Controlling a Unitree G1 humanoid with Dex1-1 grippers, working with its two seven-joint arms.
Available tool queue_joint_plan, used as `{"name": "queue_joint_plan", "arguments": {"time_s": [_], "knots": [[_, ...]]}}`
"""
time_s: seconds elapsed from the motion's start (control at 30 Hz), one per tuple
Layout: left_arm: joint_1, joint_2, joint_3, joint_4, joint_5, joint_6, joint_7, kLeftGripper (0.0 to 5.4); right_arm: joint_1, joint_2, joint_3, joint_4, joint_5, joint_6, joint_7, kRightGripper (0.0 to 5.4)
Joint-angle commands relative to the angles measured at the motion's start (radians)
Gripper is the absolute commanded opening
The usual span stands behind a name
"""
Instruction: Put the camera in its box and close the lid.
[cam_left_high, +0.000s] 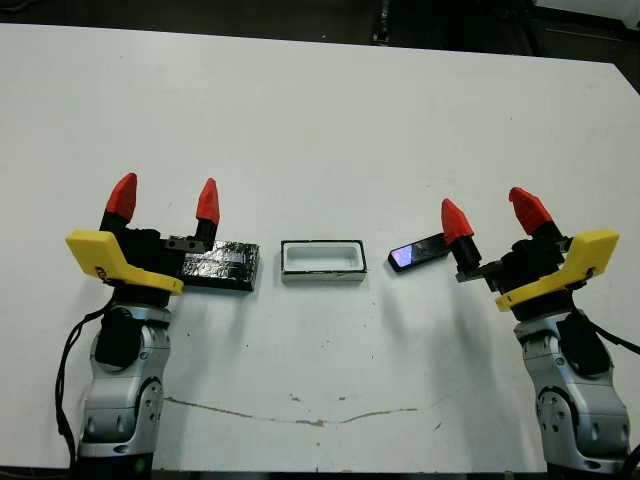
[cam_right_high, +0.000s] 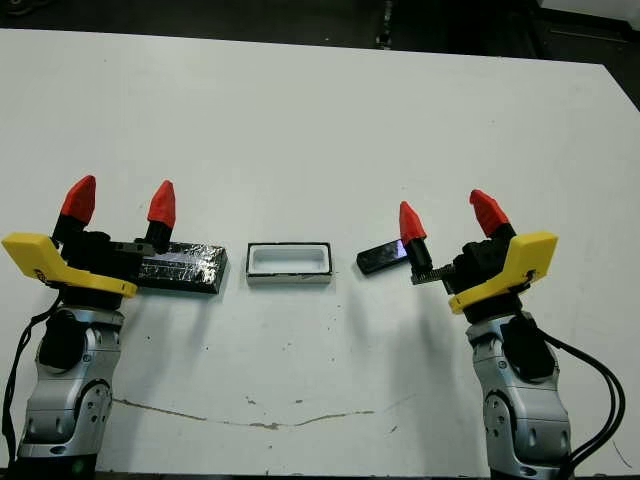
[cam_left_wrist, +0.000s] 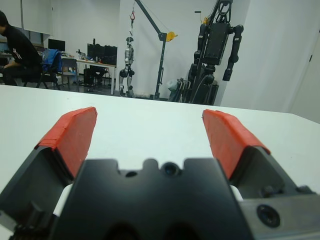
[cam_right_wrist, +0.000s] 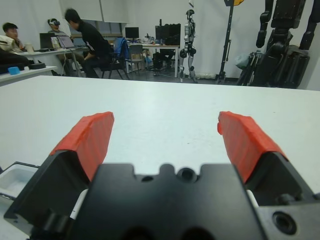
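The box's white hollow (cam_left_high: 323, 257) has an oblong shape like the slim camera (cam_left_high: 419, 253), so I expect the camera to come to rest flat in it, with white around it, when the robot lowers it lengthwise.
The box (cam_left_high: 322, 260), a small oblong tray with white inner walls and a thin black rim, sits open near the table's middle. To its left lies the lid (cam_left_high: 222, 265), a flat black crinkly slab. To its right rests the camera (cam_left_high: 416, 253), a slim black bar with a bluish face, angled. My left gripper (cam_left_high: 165, 200) is open, its right finger just above the lid's left end. My right gripper (cam_left_high: 488, 215) is open just right of the camera, its left finger near the bar's far end. Neither holds anything.
A thin brownish crack line (cam_left_high: 300, 415) runs along the white table (cam_left_high: 320, 130) near its front edge. In the wrist views, people sit at desks beyond the table (cam_right_wrist: 85, 40), and humanoid robots hang on stands (cam_left_wrist: 217, 45).
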Motion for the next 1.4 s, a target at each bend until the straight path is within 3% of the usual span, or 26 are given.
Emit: {"name": "queue_joint_plan", "arguments": {"time_s": [0.03,0.33,0.47,0.57,0.63,0.8,0.87,1.0,1.2,1.4], "knots": [[0.006,-0.003,0.003,0.001,0.011,0.000,0.008,5.38,0.004,-0.008,-0.003,0.002,0.005,0.006,0.002,5.40],[0.009,-0.010,0.004,-0.004,0.003,0.012,0.006,5.38,-0.005,-0.070,-0.008,0.019,0.011,0.012,0.069,5.40],[0.009,-0.010,0.004,-0.006,0.004,0.012,0.008,5.38,-0.088,-0.208,-0.043,0.053,0.040,0.050,0.194,5.40],[0.009,-0.010,0.005,-0.006,0.006,0.010,0.009,5.38,-0.214,-0.344,-0.057,0.151,0.029,0.026,0.334,5.40],[0.009,-0.010,0.007,-0.003,0.002,0.010,0.007,5.38,-0.306,-0.425,-0.047,0.219,0.031,0.047,0.428,5.40],[0.009,-0.014,0.005,0.001,0.009,0.002,0.010,5.38,-0.548,-0.560,0.045,0.422,-0.016,0.057,0.659,5.40],[0.010,-0.015,0.005,-0.001,0.006,0.006,0.011,5.38,-0.652,-0.586,0.116,0.525,-0.064,0.017,0.777,5.40],[0.010,-0.015,0.005,-0.003,0.009,0.009,0.015,5.38,-0.803,-0.595,0.230,0.677,-0.134,0.001,0.968,5.40],[0.013,-0.017,0.004,-0.008,0.010,0.018,0.024,5.38,-0.952,-0.550,0.390,0.905,-0.270,-0.165,1.201,5.40],[0.016,-0.016,0.003,-0.011,0.007,0.019,0.021,5.38,-1.022,-0.495,0.502,1.055,-0.375,-0.236,1.307,5.40]]}}
